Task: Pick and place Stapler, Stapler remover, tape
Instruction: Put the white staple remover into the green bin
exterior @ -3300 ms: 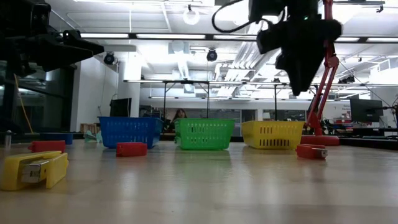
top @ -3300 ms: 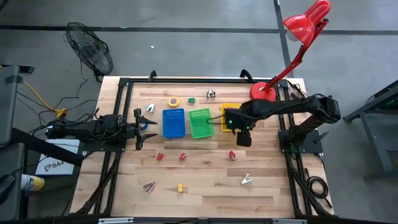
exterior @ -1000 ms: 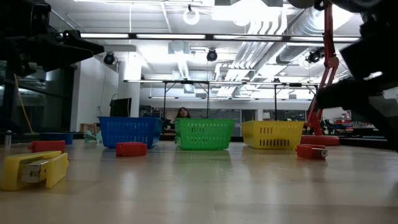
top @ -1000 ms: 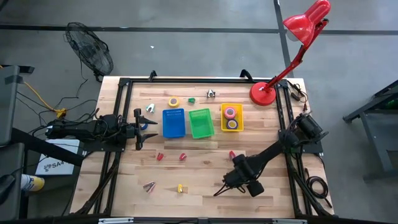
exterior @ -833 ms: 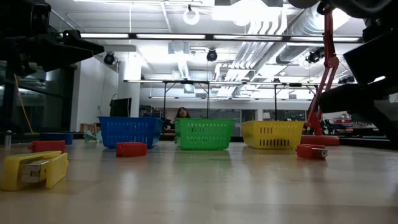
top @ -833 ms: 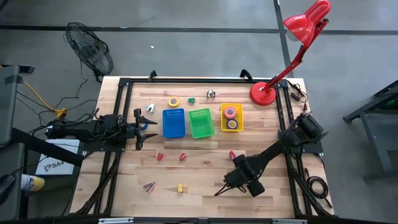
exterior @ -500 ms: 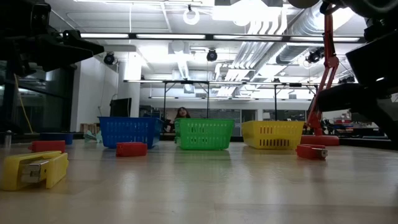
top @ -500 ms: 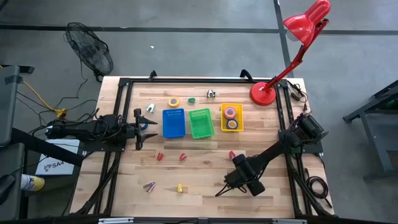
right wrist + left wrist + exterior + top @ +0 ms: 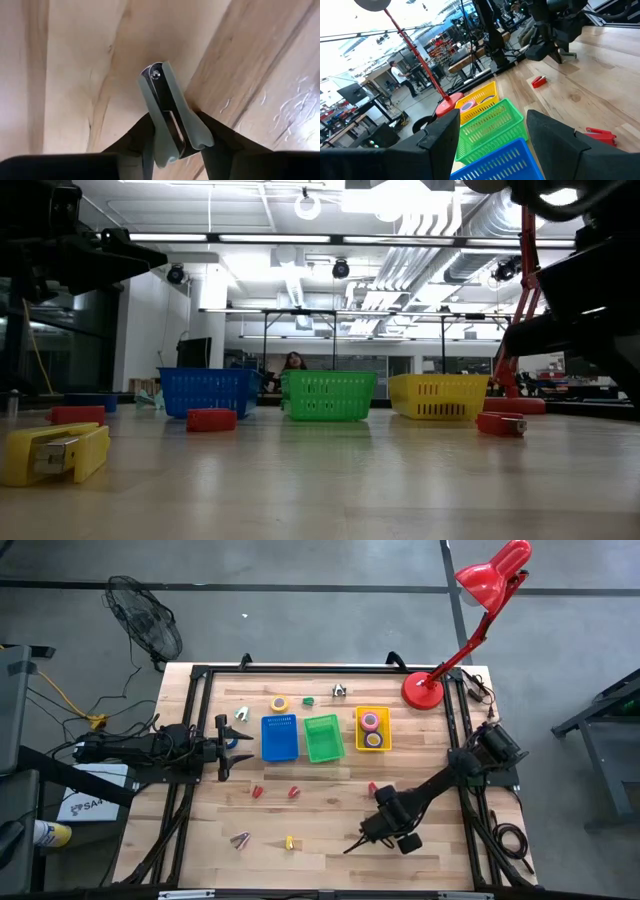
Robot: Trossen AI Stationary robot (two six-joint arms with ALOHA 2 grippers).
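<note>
Both fingers are pressing on the staple remover's handle end and the green bin is empty, so my right gripper should keep going to the green bin and let go inside it.
A pale grey-green staple remover lies on the wood at the table's near right, and my right gripper stands over it, pointing down and shut on it. In the high view the right gripper hides it. My left gripper waits open and level at the table's left side. Red staplers and a yellow stapler lie on the table. A yellow tape roll lies at the far side. A pink roll and a purple roll sit in the yellow bin. My right gripper pinches the staple remover's wide handle end between its two fingers, one on each outer side. The fingers come from above, pointing down, and lie across it. The riveted hinge end sticks out beyond them. The remover looks to lie flat on the wood.
A blue bin and a green bin stand beside the yellow one at mid-table. A red desk lamp stands at the far right corner. Another staple remover lies near the front left. Bare wood lies around my right gripper.
My right gripper has hardly moved over the near right part of the table; in the low view its dark body has tipped a little. Nothing on the table has moved.
</note>
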